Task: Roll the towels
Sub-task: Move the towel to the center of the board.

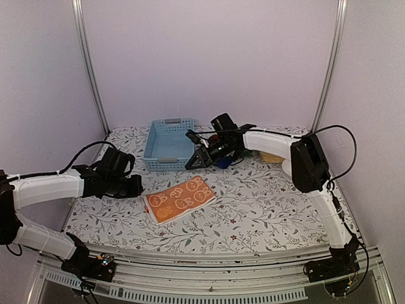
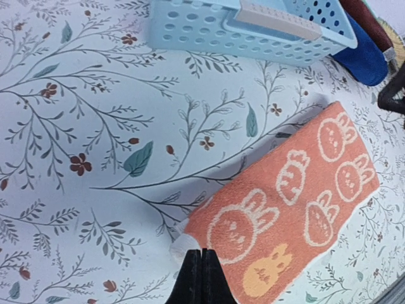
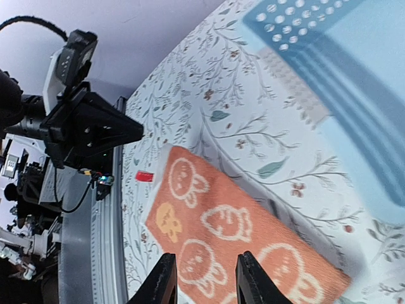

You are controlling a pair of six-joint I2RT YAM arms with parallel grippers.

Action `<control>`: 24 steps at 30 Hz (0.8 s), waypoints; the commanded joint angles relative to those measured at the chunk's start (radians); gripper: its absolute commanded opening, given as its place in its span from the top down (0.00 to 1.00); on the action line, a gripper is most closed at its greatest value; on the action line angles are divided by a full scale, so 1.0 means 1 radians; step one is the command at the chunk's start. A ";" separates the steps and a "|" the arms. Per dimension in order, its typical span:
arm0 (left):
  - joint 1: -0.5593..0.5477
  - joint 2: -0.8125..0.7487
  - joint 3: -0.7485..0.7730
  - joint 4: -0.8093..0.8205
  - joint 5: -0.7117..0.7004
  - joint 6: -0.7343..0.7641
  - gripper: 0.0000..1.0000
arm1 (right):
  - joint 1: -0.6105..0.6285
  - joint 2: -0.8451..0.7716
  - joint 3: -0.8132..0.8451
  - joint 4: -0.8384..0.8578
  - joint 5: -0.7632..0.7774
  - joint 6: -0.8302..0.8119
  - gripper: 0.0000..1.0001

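My right gripper is to swing the towel's far end [image 1: 207, 189] toward the metal rail before I roll the towel, because the orange towel [image 1: 180, 201] lies at a slant to the rail.
An orange towel with white rabbit and carrot pattern [image 1: 180, 198] lies flat and unrolled on the floral table. My left gripper [image 1: 136, 185] is shut, and its tips [image 2: 200, 253] hover above the table by the towel's far-left corner [image 2: 297, 202], with nothing visibly pinched. My right gripper [image 1: 193, 161] hovers open above the table between the basket and the towel. Its fingers [image 3: 205, 256] frame the orange towel [image 3: 234, 234] below and hold nothing. A dark blue towel [image 2: 364, 60] and a maroon one [image 2: 367, 19] lie to the right of the basket, partly hidden by the right arm.
A light blue plastic basket [image 1: 169, 144] stands at the back centre, just behind the orange towel. A yellow wicker tray [image 1: 272, 156] shows partly behind the right arm. The metal rail [image 1: 209, 263] runs along the near table edge.
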 commanded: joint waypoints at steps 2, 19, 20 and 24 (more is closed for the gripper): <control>-0.020 0.086 0.018 0.132 0.214 -0.002 1.00 | -0.013 -0.022 -0.021 -0.069 0.103 -0.163 0.66; -0.058 0.282 0.011 0.063 0.183 0.024 1.00 | -0.029 0.086 -0.013 -0.119 0.318 -0.199 0.72; -0.059 0.290 0.015 0.062 0.187 0.028 1.00 | -0.028 0.085 -0.014 -0.119 0.332 -0.202 0.72; -0.057 0.331 0.041 0.031 0.186 0.045 1.00 | -0.029 0.081 -0.010 -0.139 0.427 -0.200 0.73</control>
